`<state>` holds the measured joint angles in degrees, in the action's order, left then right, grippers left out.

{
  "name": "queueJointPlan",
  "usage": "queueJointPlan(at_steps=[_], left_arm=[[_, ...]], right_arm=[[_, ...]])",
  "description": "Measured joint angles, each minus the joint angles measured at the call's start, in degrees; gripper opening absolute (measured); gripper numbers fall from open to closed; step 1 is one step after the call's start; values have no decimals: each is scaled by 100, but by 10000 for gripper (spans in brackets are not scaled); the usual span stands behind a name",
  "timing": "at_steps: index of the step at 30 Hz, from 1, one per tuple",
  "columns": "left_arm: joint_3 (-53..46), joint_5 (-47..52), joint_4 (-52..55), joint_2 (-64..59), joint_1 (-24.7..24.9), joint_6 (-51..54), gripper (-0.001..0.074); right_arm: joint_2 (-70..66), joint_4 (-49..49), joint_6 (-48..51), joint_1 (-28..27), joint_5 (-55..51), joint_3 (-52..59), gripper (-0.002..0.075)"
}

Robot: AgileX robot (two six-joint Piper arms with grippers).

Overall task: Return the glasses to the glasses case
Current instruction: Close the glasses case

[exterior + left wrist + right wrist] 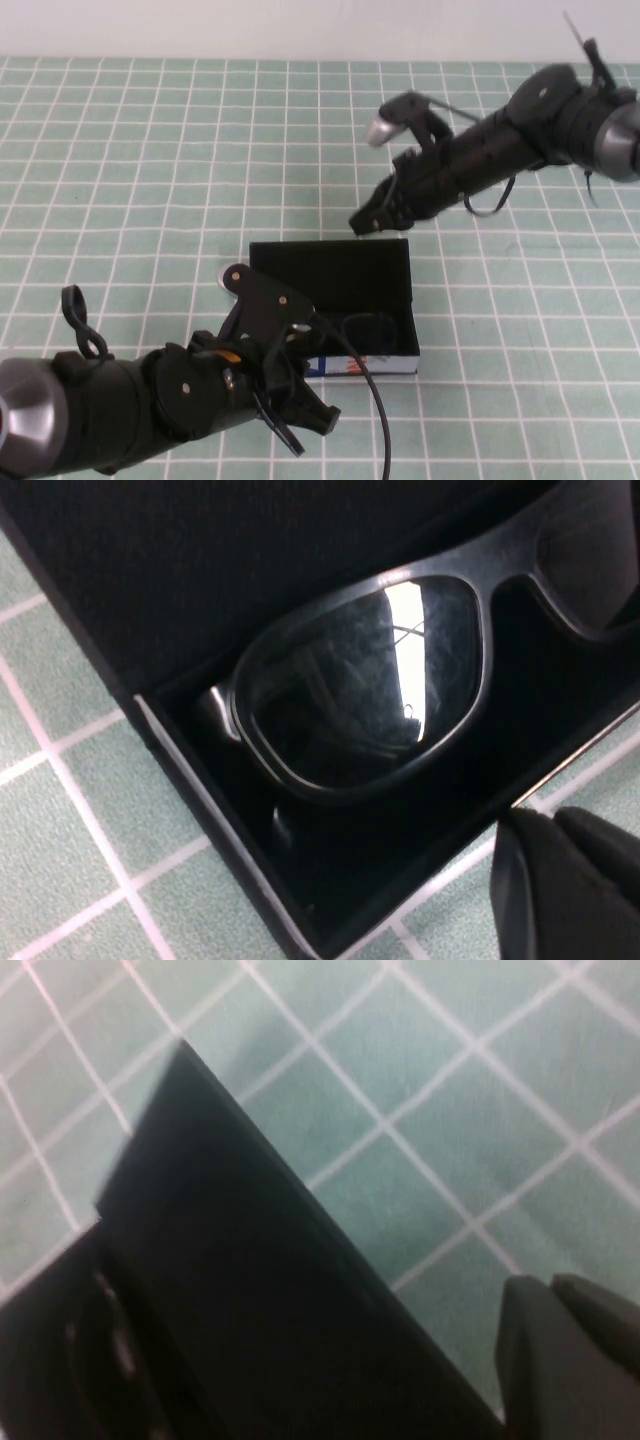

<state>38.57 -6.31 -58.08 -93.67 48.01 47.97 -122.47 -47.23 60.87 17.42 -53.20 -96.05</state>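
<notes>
My left gripper braces the case's front while the lid (335,278) stands open, so next my right gripper comes from behind and pushes the lid's top edge (340,242) forward.
The glasses case (330,272) is an open black box with its lid standing up at the back and a white printed front side. The glasses (366,328) lie inside it. In the left wrist view the glasses (350,695) show a thick dark frame and a dark lens, resting in the case (185,770). My left gripper (303,417) is shut and empty, just in front of the case's front left corner; it shows in its own view (550,825). My right gripper (362,222) is shut and empty, just behind the lid (250,1290); it shows in its own view (548,1290).
A green cloth with a white grid (140,170) covers the table. A black cable (378,400) from the left arm hangs over the case's front side.
</notes>
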Motion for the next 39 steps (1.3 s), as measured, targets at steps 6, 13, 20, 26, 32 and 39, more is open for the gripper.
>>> queueJointPlan(at_steps=[6,13,20,26,32,39], left_arm=[[0,0,10,0,0,0,-2],[0,-10,10,0,0,0,-2],[0,144,10,-25,0,0,-2],[13,339,21,-328,0,0,-2],[58,254,21,-369,0,0,-2],[362,377,21,-401,0,0,-2]], right_arm=[[-236,24,14,0,-73,0,-11],[-236,70,88,0,-949,-540,-11],[-236,323,103,0,-1309,-997,-11],[-335,438,-40,0,-1147,-1030,-11],[-439,543,-233,0,-1059,-1030,-11],[-448,543,-266,0,-1102,-1030,-11]])
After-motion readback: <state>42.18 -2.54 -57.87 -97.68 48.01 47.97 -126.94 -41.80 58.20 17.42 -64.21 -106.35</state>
